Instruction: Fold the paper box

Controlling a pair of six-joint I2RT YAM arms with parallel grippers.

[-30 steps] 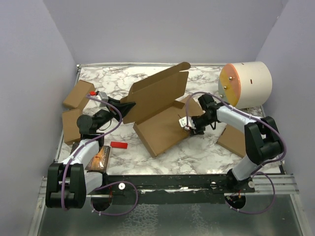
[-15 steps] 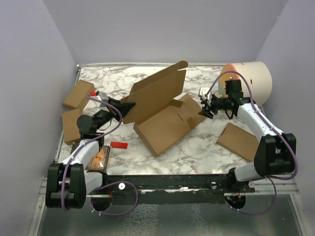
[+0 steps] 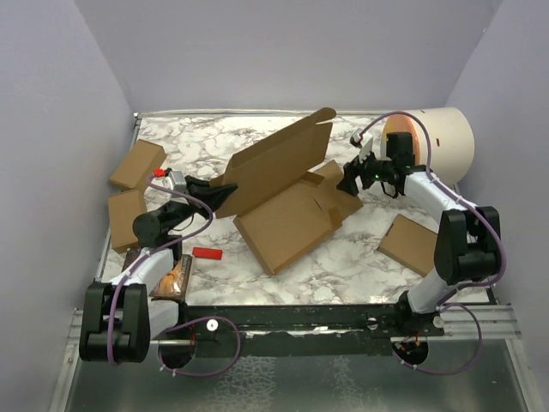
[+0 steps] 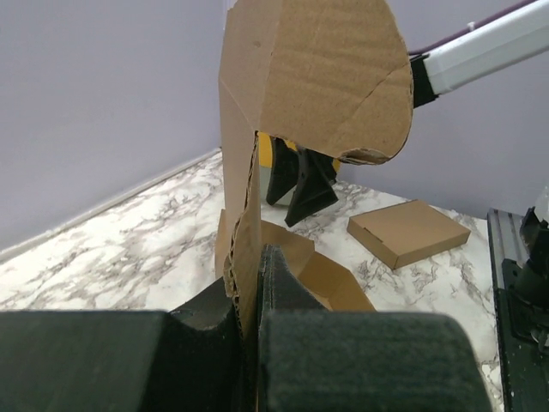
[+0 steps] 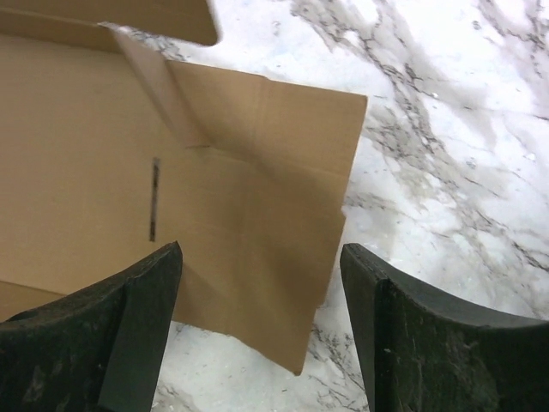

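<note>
The side flap [image 3: 338, 197] is spread out flat below my open right gripper, so my right gripper should move down, pinch the flap's outer edge [image 3: 358, 202] and fold it up before closing the box's lid.
The paper box [image 3: 287, 221] lies open in the middle of the marble table, its lid [image 3: 274, 163] raised at a slant. My left gripper [image 3: 225, 190] is shut on the lid's left edge. In the left wrist view the cardboard [image 4: 317, 77] stands upright, pinched between the jaws [image 4: 251, 283]. My right gripper [image 3: 350, 178] hovers open over the box's right side flap [image 3: 336, 187]. The right wrist view shows that flap [image 5: 257, 154] flat on the table below the gripper [image 5: 260, 253], with nothing held.
Small brown boxes lie at the left [image 3: 137, 163] [image 3: 124, 217] and at the right front [image 3: 414, 245]. A cream cylinder with an orange end [image 3: 429, 146] lies at the back right. A red piece [image 3: 207, 253] and an orange packet [image 3: 171, 276] sit near the left arm.
My right gripper has risen from the box's front right edge to its far right flap and opened wider. The left gripper keeps its hold; the lid has shifted slightly.
</note>
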